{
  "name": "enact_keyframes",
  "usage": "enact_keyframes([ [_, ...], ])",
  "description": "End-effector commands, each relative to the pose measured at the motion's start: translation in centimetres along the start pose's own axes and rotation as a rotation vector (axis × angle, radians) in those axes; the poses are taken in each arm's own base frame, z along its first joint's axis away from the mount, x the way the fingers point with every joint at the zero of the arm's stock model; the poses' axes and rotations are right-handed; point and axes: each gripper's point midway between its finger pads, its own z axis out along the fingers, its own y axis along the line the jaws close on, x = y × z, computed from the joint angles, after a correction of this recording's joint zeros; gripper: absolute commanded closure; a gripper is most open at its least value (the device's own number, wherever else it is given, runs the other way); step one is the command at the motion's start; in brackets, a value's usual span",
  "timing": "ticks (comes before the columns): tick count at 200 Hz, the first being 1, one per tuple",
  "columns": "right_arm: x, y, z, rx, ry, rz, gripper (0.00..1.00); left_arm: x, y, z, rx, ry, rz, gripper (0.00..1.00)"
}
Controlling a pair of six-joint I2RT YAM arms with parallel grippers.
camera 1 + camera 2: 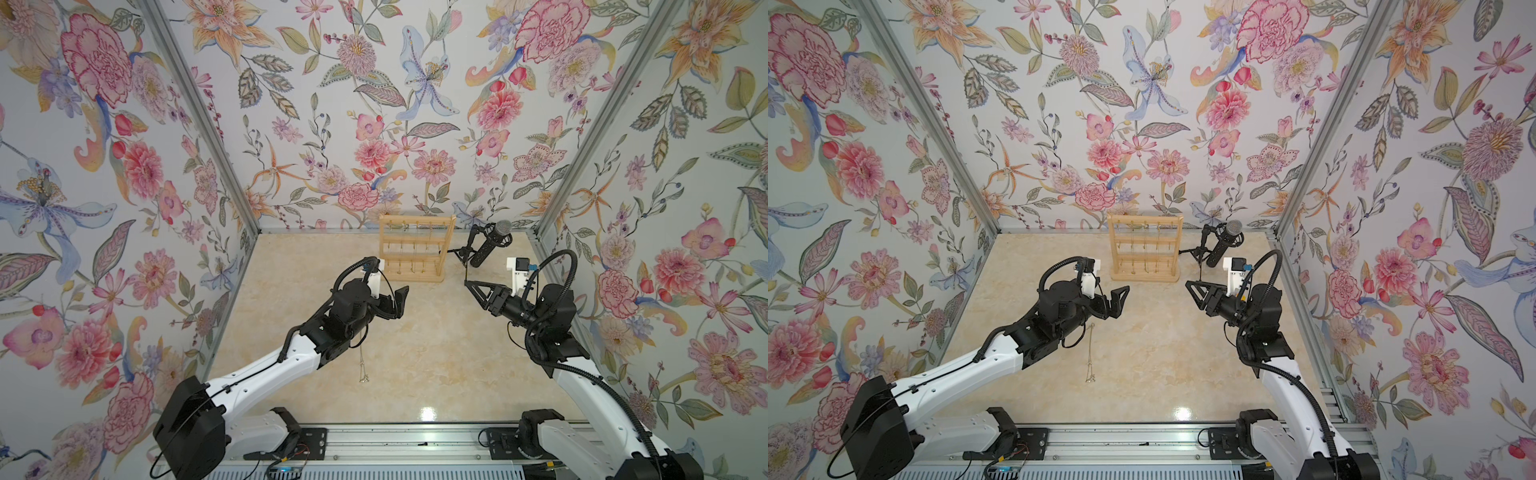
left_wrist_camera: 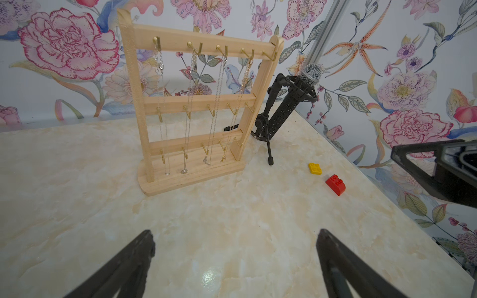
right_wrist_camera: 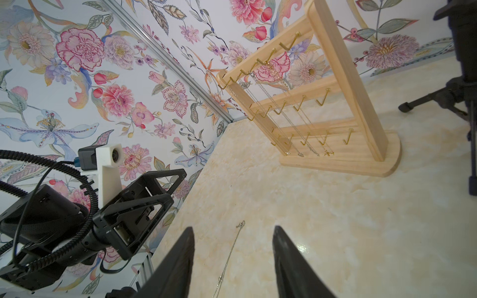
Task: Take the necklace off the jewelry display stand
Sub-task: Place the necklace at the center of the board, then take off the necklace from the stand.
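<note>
My right gripper is on the side of the stand where the chain (image 2: 240,96) nearest the microphone hangs, so my left gripper should move back and my right gripper should reach its hook (image 2: 247,52).
The light-wood jewelry display stand (image 1: 415,266) (image 1: 1144,272) (image 2: 191,178) (image 3: 343,160) stands near the back wall, and several thin chains (image 2: 216,103) hang from its top hooks. One necklace (image 1: 363,365) (image 1: 1091,357) (image 3: 232,250) lies stretched out on the marble table, below the left forearm. My left gripper (image 1: 399,303) (image 1: 1117,303) (image 2: 235,234) hovers in front of the stand, open and empty. My right gripper (image 1: 467,284) (image 1: 1187,283) (image 3: 232,229) hovers to the stand's right with its jaws apart and nothing between them. In the right wrist view the loose chain shows on the table through that gap.
A black microphone on a tripod (image 1: 490,243) (image 1: 1223,243) (image 2: 296,103) stands just right of the stand. A yellow brick (image 2: 315,169) and a red brick (image 2: 335,184) lie by the right wall. Floral walls close in the table on three sides.
</note>
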Motion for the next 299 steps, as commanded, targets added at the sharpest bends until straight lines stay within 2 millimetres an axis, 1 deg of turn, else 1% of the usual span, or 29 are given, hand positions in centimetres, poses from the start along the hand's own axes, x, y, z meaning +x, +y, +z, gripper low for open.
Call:
enact_keyframes([
  [1,-1.2,1.0,0.9,0.032,-0.009,-0.095,0.5,-0.6,1.7,0.9,-0.077,-0.061,-0.01,0.01],
  [19,-1.6,1.6,2.5,0.057,0.0,-0.141,0.52,0.5,1.7,1.5,-0.062,-0.058,-0.004,0.01],
  [35,-2.0,1.9,4.1,0.086,0.01,-0.178,0.53,1.4,2.1,1.5,-0.064,-0.07,-0.007,0.01],
  [50,-2.9,1.8,5.6,0.128,0.007,-0.213,0.59,2.0,2.6,1.2,-0.074,-0.096,-0.01,0.01],
  [61,-3.5,1.5,6.6,0.164,0.003,-0.236,0.62,2.4,3.0,0.8,-0.077,-0.119,-0.017,0.01],
  [89,-4.7,0.7,9.8,0.217,0.005,-0.277,0.63,3.8,3.2,0.3,-0.058,-0.145,-0.03,0.01],
  [110,-5.4,-0.4,12.0,0.263,0.006,-0.292,0.65,5.1,3.6,0.3,-0.07,-0.129,-0.011,0.01],
  [135,-6.2,-1.3,14.0,0.302,0.005,-0.324,0.68,5.7,3.6,0.4,-0.066,-0.119,0.001,0.01],
  [157,-6.5,-2.4,15.2,0.344,0.001,-0.335,0.68,5.9,3.4,0.5,-0.051,-0.119,-0.009,0.01],
  [174,-6.4,-3.1,16.1,0.356,0.012,-0.345,0.68,6.3,3.3,0.7,-0.039,-0.112,-0.016,0.01],
  [204,-6.2,-4.1,17.5,0.365,0.029,-0.358,0.68,6.3,3.2,0.9,-0.034,-0.107,-0.016,0.01],
  [258,-6.5,-5.4,18.9,0.384,0.016,-0.373,0.69,6.1,3.4,0.5,-0.042,-0.121,-0.016,0.01],
  [299,-6.8,-5.9,19.3,0.377,0.003,-0.38,0.7,6.0,3.4,0.4,-0.043,-0.125,-0.016,0.01],
])
